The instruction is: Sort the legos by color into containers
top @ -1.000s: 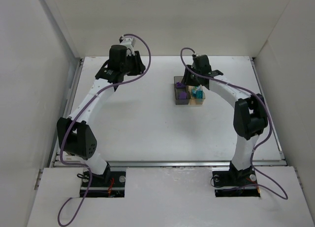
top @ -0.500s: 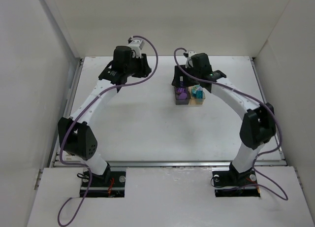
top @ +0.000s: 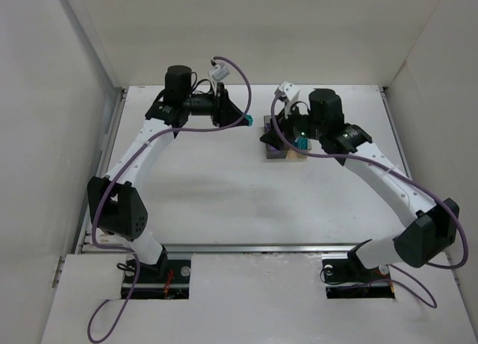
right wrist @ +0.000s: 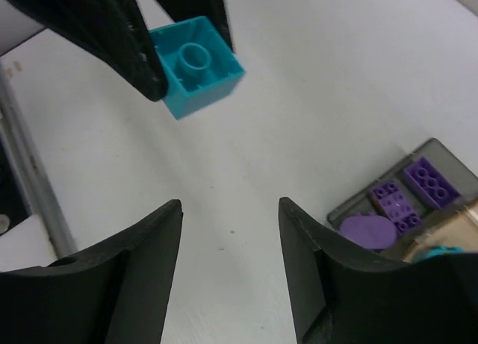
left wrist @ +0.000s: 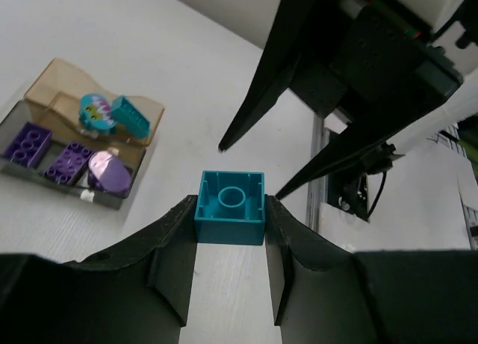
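My left gripper has the grey bin between it and the amber bin, so my right gripper should pick up the teal lego point(top: 249, 121) by its loose end.
My left gripper point(left wrist: 230, 211) is shut on a teal lego point(left wrist: 230, 207), held above the table left of the containers; it also shows in the top view point(top: 243, 121). My right gripper point(right wrist: 230, 210) is open and empty, facing the left gripper a short way off, with the teal lego point(right wrist: 196, 64) ahead of it. The smoky grey bin point(left wrist: 52, 186) holds two purple legos point(left wrist: 28, 145) and a purple round piece point(left wrist: 110, 172). The joined amber bin point(left wrist: 56, 79) holds teal pieces point(left wrist: 131, 116). In the top view the right wrist partly hides the bins point(top: 287, 151).
White walls close in the table on the left, back and right. A metal rail point(top: 254, 248) runs along the near edge by the arm bases. Purple cables loop over both arms.
The left gripper swung right toward the bins with the teal lego. The right gripper rose over the bins and turned to face left; its elbow swung out to the near right.
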`<state>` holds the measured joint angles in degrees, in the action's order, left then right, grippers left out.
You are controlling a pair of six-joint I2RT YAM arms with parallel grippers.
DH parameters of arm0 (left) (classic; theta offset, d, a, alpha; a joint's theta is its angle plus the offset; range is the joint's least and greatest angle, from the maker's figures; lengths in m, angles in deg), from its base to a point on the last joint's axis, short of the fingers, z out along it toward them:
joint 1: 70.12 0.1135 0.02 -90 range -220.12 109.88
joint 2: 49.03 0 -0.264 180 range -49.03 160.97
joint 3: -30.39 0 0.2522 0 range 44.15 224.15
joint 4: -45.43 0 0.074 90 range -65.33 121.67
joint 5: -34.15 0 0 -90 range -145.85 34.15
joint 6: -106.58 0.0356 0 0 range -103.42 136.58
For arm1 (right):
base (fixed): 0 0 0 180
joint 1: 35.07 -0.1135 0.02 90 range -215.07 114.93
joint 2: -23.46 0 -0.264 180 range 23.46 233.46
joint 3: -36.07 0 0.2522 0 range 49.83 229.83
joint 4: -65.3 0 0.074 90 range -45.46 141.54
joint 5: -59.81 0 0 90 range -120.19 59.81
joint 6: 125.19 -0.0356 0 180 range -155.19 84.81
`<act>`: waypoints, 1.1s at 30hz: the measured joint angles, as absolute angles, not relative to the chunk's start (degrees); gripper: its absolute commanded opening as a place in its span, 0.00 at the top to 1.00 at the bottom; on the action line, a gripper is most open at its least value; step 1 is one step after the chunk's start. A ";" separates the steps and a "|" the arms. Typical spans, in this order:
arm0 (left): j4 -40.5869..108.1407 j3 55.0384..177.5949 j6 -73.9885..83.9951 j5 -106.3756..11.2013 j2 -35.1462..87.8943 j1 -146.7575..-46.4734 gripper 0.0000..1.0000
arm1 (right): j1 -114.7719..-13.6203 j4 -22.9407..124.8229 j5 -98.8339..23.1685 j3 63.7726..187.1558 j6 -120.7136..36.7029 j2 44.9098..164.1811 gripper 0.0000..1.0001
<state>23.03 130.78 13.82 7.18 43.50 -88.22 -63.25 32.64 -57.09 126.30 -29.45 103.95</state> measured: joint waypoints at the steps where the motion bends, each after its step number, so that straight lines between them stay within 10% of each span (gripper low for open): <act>1: 24.27 130.76 12.86 9.62 43.63 -88.27 1.00 | -64.15 32.75 -57.63 126.03 -29.39 103.91 0.41; 18: 15.90 116.57 58.19 -2.77 28.99 -95.09 1.00 | -52.19 38.96 -86.05 127.48 -53.04 113.50 0.17; 33: 31.82 108.77 61.16 -8.74 21.75 -98.23 1.00 | -60.02 40.49 -93.68 134.43 -58.92 119.30 0.24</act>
<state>31.82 108.77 61.16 -8.74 21.75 -98.23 -60.02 40.49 -93.68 134.43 -58.92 119.30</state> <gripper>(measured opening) 0.333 0.800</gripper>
